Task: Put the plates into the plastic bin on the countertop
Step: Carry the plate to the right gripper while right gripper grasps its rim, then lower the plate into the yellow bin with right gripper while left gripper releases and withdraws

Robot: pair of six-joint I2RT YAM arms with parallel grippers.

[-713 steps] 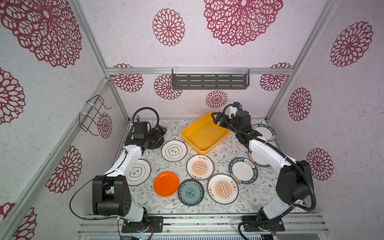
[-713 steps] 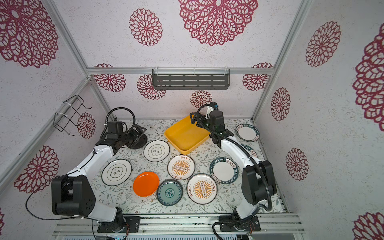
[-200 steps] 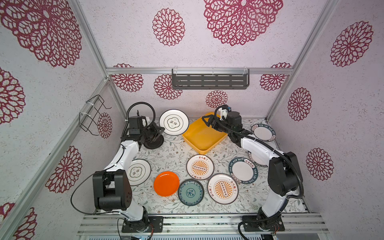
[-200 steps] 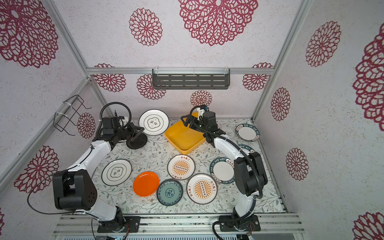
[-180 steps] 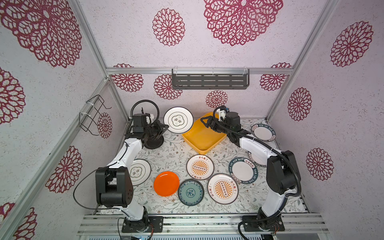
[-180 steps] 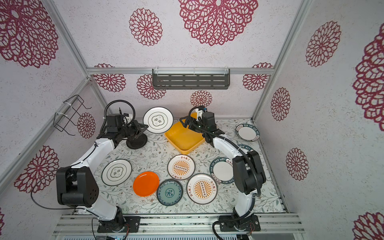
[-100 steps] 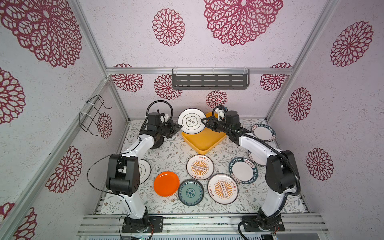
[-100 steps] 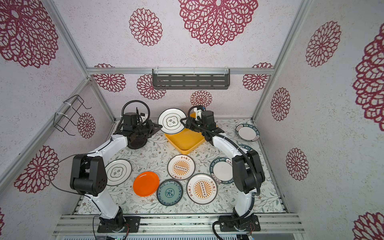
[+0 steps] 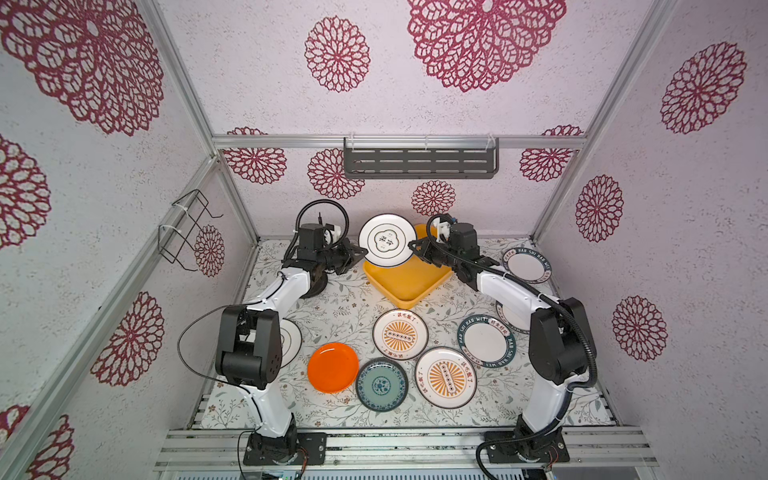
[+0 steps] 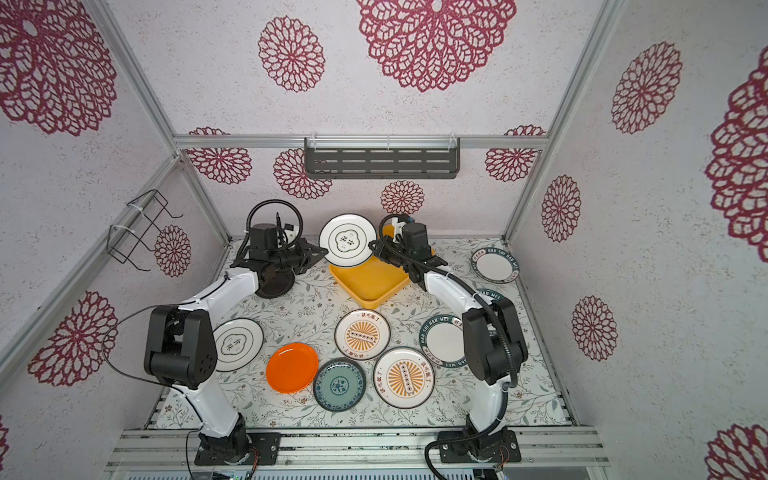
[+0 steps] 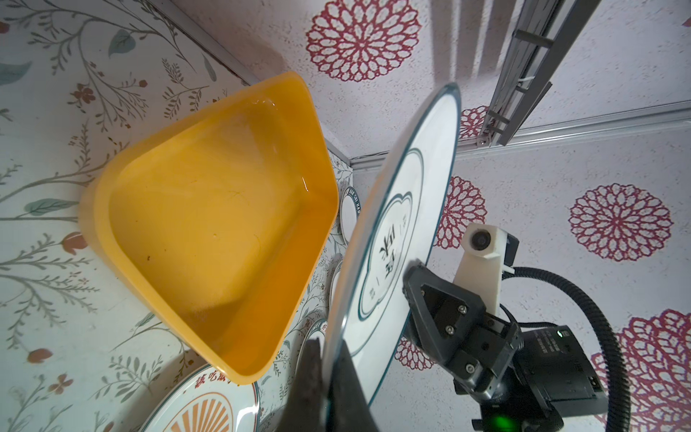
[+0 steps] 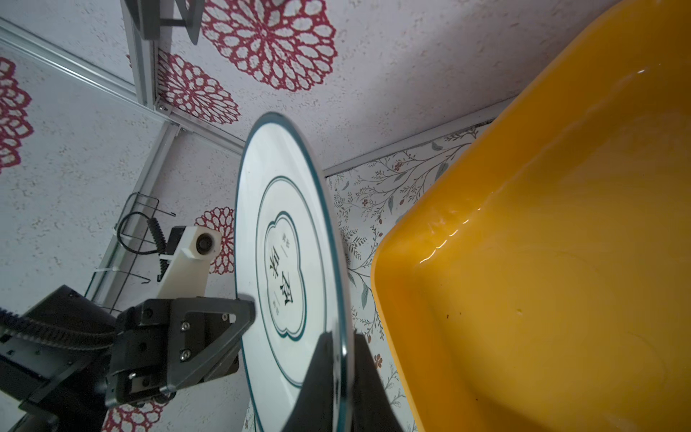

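Note:
My two grippers are holding the white black-ringed plate's opposite rims (image 9: 363, 241). Next, my left gripper lets go and moves away before my right gripper lowers the plate into the bin (image 9: 410, 277).
A white black-ringed plate (image 9: 387, 241) (image 10: 347, 240) hangs tilted above the back left corner of the yellow plastic bin (image 9: 409, 278) (image 10: 370, 280). My left gripper (image 9: 361, 252) (image 11: 329, 348) is shut on its left rim. On the opposite rim my right gripper (image 9: 412, 245) (image 12: 342, 340) is shut too. The bin (image 11: 209, 224) (image 12: 542, 262) holds nothing. On the countertop (image 9: 340, 307) lie two sunburst plates (image 9: 400, 334) (image 9: 445, 377), a teal one (image 9: 382, 384), an orange one (image 9: 333, 367), lettered-rim plates (image 9: 486, 340) (image 9: 527, 264) and a black-ringed one (image 10: 237, 344).
A black plate (image 10: 274, 282) lies under my left forearm. Another lettered-rim plate (image 10: 488, 294) is half hidden by my right arm. A grey slotted shelf (image 9: 419, 163) hangs on the back wall. A wire rack (image 9: 187, 228) sticks out from the left wall.
My left gripper has carried the black-ringed plate to the right, from the back left to above the bin. My right gripper has shut on the plate's other rim.

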